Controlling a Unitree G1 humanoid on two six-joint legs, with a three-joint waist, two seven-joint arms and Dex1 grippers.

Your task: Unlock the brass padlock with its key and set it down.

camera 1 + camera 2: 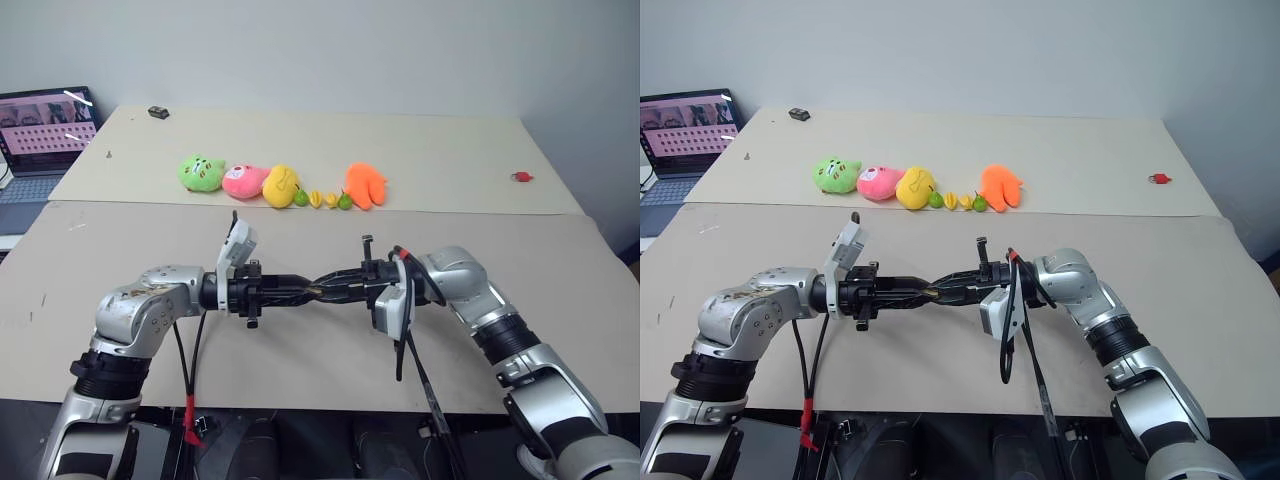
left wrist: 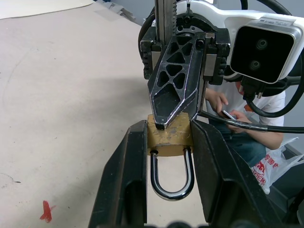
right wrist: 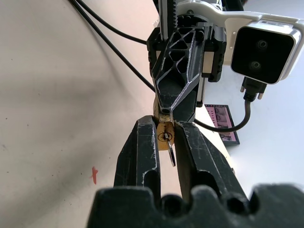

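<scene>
I hold the padlock's body with both grippers, leaving the shackle free. My left gripper should open, back away and bring its closed fingers to the silvery loop.
The brass padlock hangs in the air over the near table, clamped by its body between the fingers of my left gripper. Its silvery shackle looks pushed home in the body. In the head views the padlock is a small gold glint where my two grippers meet tip to tip. My right gripper faces the keyhole end. The thin silvery key sticks out of that end, and the right fingers are closed on the padlock's body.
A row of plush toys lies on the far table, with a small red object to its right and a small dark item at the back left. A laptop stands at the far left. A seated person shows behind.
</scene>
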